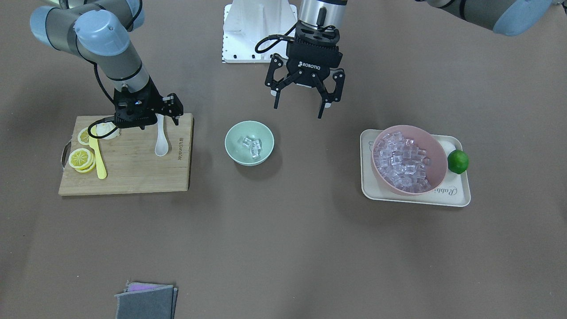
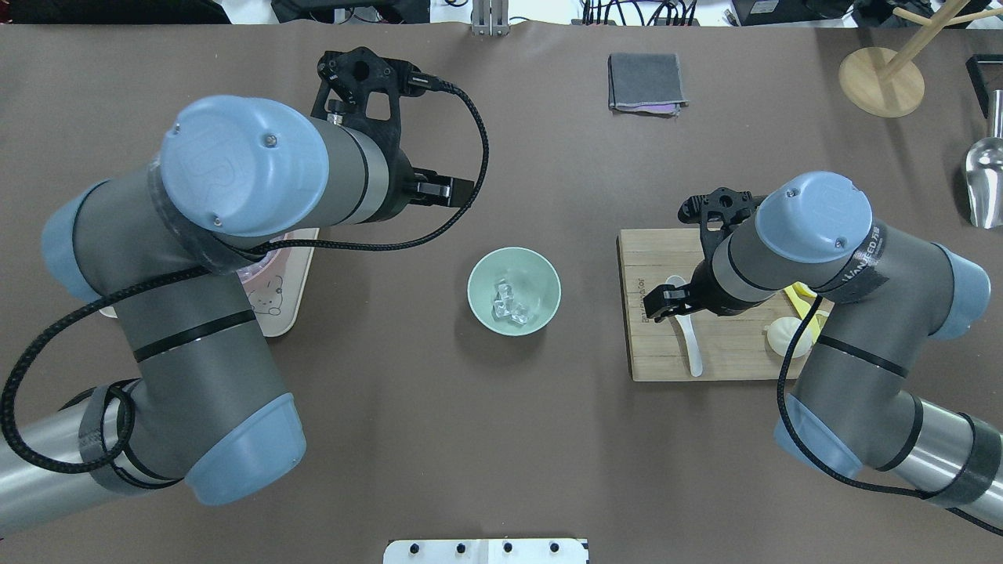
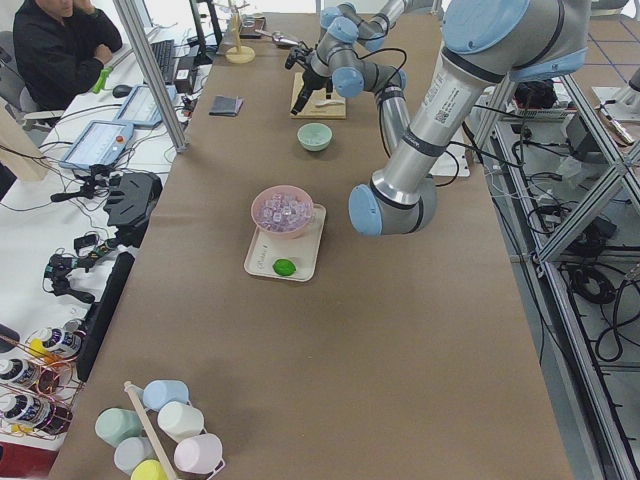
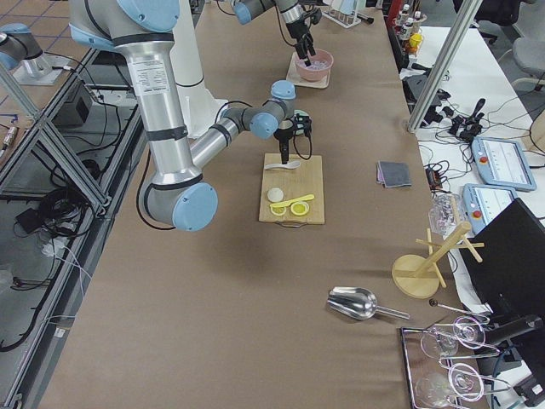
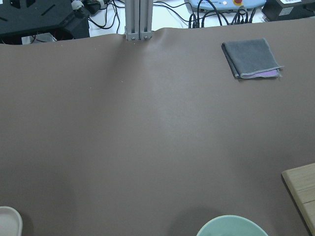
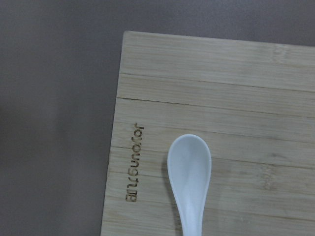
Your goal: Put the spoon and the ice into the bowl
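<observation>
I expect the white spoon (image 1: 161, 138) to lean its handle over the mint-green bowl's rim once I lower it in, since the spoon is longer than the bowl's bottom (image 1: 250, 148).
The white spoon (image 1: 161, 144) lies flat on the bamboo cutting board (image 1: 133, 177), scoop away from the robot. My right gripper (image 1: 159, 124) is low over its handle, open, with a finger on each side. The right wrist view shows only the spoon (image 6: 189, 172) scoop on the board. The mint-green bowl (image 1: 231, 142) stands mid-table with a few ice cubes (image 1: 252, 147) in it. My left gripper (image 1: 297, 110) hangs open and empty above the table, behind the bowl and to its side. More ice (image 1: 405, 161) fills the pink bowl (image 1: 436, 150).
The pink bowl sits on a cream tray (image 1: 456, 195) beside a lime (image 1: 458, 161). Lemon slices (image 1: 81, 158) and a yellow knife (image 1: 98, 159) lie on the board. A folded grey cloth (image 1: 146, 301) rests near the far edge.
</observation>
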Controlling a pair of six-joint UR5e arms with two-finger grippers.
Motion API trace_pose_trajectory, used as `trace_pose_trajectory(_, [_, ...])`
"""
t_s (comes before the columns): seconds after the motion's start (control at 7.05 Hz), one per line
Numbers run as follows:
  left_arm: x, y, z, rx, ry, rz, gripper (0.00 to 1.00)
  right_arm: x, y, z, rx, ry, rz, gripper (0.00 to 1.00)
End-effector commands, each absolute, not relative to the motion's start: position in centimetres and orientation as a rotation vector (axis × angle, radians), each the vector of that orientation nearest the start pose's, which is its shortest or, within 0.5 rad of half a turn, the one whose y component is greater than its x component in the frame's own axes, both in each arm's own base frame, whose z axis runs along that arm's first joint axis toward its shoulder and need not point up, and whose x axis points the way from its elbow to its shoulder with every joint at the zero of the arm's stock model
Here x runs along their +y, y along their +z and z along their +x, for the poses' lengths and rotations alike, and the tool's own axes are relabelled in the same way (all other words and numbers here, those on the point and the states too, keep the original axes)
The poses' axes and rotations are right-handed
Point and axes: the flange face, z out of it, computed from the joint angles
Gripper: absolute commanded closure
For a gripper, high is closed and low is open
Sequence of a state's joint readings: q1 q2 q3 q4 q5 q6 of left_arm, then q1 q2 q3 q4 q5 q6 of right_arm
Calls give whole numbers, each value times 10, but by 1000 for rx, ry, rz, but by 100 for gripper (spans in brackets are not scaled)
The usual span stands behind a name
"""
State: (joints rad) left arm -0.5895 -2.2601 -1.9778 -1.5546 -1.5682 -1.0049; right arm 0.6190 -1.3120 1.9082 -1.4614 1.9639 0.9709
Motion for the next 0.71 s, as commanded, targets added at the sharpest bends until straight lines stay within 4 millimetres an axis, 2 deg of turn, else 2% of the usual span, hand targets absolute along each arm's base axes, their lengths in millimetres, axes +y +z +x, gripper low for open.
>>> trace_pose_trajectory(0.0, [-441,105,407,896,-30,592,2,-403,371,-412,-766,-139,78,9])
trace_pose_trajectory(0.28, [-440,105,408,897,-35,588,2,-403,383,-424,-746,-143,57,19])
trace_pose_trajectory(0.57, [-441,107,412,894,-37,581,2,-407,394,-431,-756,-142,62,25])
